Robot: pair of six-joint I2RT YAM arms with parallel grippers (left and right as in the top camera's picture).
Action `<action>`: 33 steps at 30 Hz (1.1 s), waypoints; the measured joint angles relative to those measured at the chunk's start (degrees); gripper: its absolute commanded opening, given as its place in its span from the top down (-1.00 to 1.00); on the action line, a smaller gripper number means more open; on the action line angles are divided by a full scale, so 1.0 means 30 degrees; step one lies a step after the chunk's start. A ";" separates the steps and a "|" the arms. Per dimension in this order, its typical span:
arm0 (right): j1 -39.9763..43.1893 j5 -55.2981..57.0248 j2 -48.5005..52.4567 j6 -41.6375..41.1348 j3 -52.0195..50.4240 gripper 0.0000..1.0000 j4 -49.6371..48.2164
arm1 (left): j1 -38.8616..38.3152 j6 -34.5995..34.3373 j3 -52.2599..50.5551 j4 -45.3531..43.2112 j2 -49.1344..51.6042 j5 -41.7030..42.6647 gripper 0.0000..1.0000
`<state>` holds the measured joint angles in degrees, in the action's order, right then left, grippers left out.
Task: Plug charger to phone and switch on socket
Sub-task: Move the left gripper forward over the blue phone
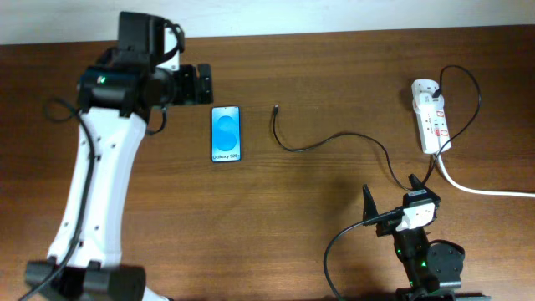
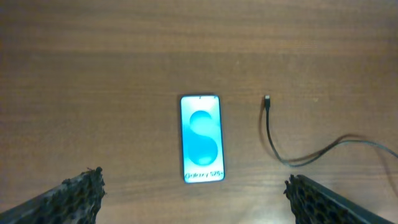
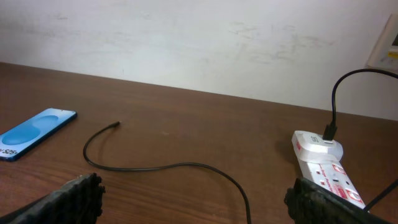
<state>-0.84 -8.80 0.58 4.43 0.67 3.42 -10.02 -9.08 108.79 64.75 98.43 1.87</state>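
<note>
The phone (image 1: 226, 134) lies clear of the charger cable, square to my left gripper's open fingers, so I keep lowering them until they straddle the phone's long edges (image 1: 239, 127).
The phone (image 1: 226, 134) lies flat on the table, blue screen up; it also shows in the left wrist view (image 2: 201, 138) and at the left of the right wrist view (image 3: 34, 132). The charger (image 1: 334, 139) is a thin black cable with its free tip (image 1: 276, 109) just right of the phone and its far end at the socket (image 1: 430, 117). My left gripper (image 1: 203, 84) is open and empty, above and behind-left of the phone. My right gripper (image 1: 390, 194) is open and empty near the front edge, by the cable's bend. The cable (image 3: 155, 167) and socket (image 3: 326, 168) lie ahead of it.
The socket's thick white cord (image 1: 485, 191) runs off to the right edge. A black robot cable (image 1: 334, 251) loops at the right arm's base. A white wall (image 3: 199, 37) rises behind the table's far edge.
</note>
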 measured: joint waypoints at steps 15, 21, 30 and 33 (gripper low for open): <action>0.0000 0.0000 0.0000 0.0007 0.0000 -0.97 0.0000 | -0.1763 -0.0087 0.1705 0.0925 0.8765 -0.0044 -0.98; 0.0000 0.0000 0.0000 0.0007 0.0000 -0.97 0.0000 | -0.1770 -0.0160 0.1705 0.0889 0.9668 -0.0051 -0.98; 0.0000 0.0000 0.0000 0.0015 0.0000 -0.97 0.0000 | -0.1770 -0.0430 0.1705 0.0408 1.1781 -0.0051 -0.98; 0.0000 0.0000 0.0000 0.0015 0.0000 -0.97 0.0000 | -0.1785 -0.1078 0.1705 -0.0036 1.1803 -0.0277 -0.98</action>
<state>-0.84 -8.80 0.58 4.47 0.67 3.42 -15.38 -12.32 113.91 64.64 133.84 1.04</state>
